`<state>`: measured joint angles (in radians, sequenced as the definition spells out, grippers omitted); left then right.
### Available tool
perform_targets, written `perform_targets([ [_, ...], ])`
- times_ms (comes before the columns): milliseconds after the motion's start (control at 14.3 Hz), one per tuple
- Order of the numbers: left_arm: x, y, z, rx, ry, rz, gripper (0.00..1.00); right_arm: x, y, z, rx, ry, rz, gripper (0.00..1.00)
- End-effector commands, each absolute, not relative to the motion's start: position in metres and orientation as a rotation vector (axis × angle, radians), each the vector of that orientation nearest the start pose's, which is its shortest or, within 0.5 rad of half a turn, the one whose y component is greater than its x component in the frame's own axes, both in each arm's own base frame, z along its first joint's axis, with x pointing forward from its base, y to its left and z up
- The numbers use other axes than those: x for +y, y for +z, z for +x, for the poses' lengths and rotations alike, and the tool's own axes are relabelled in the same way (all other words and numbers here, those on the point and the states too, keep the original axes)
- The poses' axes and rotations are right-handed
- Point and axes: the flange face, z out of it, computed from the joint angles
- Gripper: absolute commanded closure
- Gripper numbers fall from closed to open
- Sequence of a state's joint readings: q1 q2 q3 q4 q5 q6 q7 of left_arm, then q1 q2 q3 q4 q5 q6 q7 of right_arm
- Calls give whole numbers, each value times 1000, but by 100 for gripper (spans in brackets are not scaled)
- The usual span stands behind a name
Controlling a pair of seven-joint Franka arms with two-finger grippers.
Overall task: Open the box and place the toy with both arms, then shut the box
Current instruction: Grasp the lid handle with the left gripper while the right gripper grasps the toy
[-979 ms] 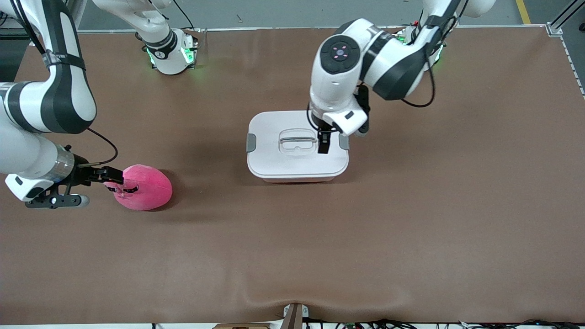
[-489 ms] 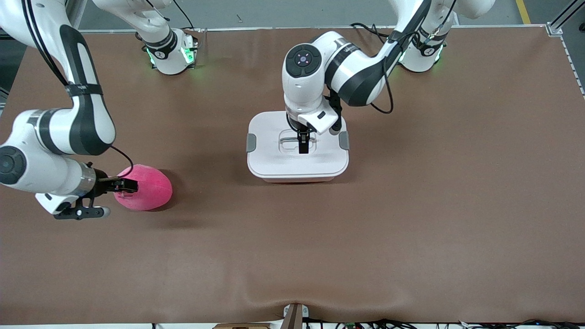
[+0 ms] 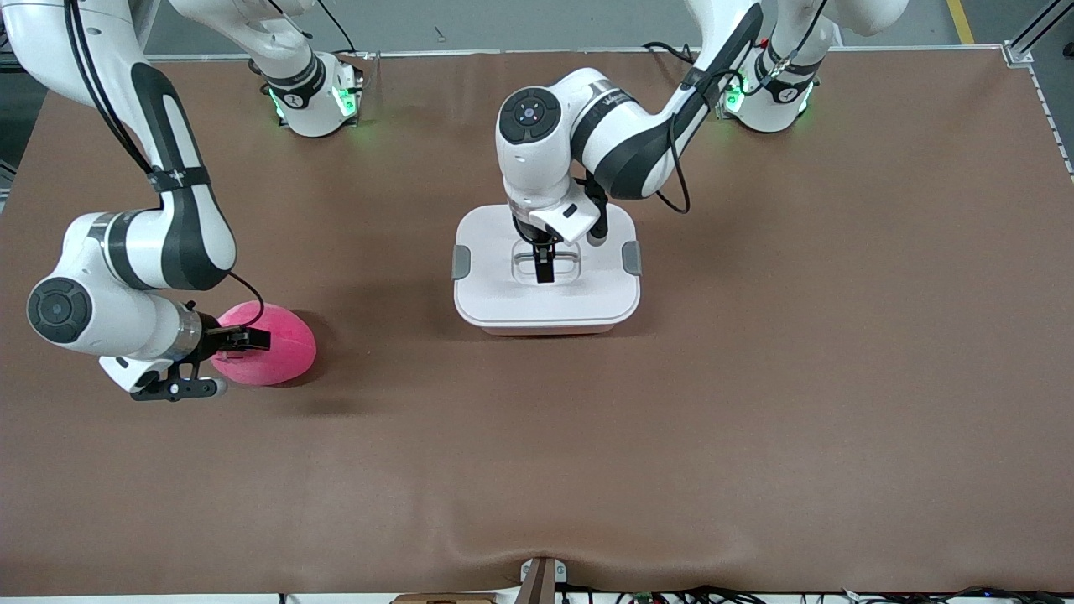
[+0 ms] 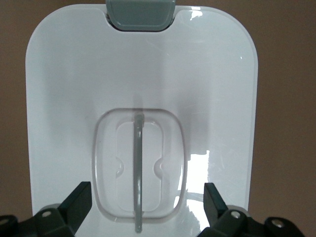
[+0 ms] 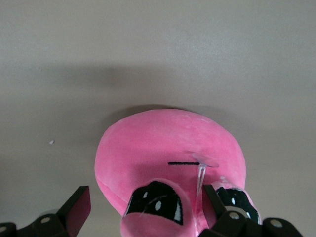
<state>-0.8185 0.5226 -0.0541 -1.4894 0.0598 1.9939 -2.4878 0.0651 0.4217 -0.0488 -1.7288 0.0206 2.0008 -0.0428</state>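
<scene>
My right gripper is about to lift the toy. The pink toy's round body (image 3: pixel 284 346) will hang below it, because a plush stub (image 5: pixel 158 215) juts out by a dark eye.
The box (image 3: pixel 503 298) stands shut at the table's middle, its white lid (image 4: pixel 143 69) held by grey side clips (image 4: pixel 140 14). My left gripper (image 3: pixel 544 268) hangs just over the lid's recessed handle (image 4: pixel 138 168). It is open (image 4: pixel 145 200), and its fingers (image 4: pixel 79 200) straddle the recess without touching the bar. The pink toy (image 3: pixel 281 348) lies on the table toward the right arm's end. My right gripper (image 3: pixel 243 342) is low at the toy's face end (image 5: pixel 168 148). It is open (image 5: pixel 148 205), with one finger (image 5: pixel 217 200) against the plush by a dark eye and the other apart from it.
A brown mat (image 3: pixel 671 419) covers the table, with a slight ridge near its front edge. Both arm bases (image 3: pixel 315 101) glow green along the far edge. A small bracket (image 3: pixel 541 579) sits at the front edge.
The left arm swung from the clip at its own end of the lid to over the centre handle. The right gripper slid in closer around the toy's face. Box and toy stayed put.
</scene>
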Motion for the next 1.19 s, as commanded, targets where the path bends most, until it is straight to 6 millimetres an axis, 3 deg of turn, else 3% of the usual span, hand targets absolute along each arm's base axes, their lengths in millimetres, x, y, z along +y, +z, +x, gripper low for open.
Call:
perform_targets([
  [0, -533, 356, 450, 2253, 76, 2198, 3, 15, 335, 630, -82, 266, -3129, 0],
  [210, -531, 345, 448, 2280, 80, 2175, 4, 21, 343, 628, -96, 271, -3128, 0],
  [419, -530, 335, 441, 2285, 88, 2197, 18, 25, 351, 630, -107, 254, -3129, 0],
  [699, -531, 339, 440, 2267, 92, 2191, 49, 21, 349, 629, -97, 281, -3127, 0],
  [1119, -532, 344, 439, 2284, 90, 2163, 62, 15, 336, 628, -82, 312, -3125, 0],
])
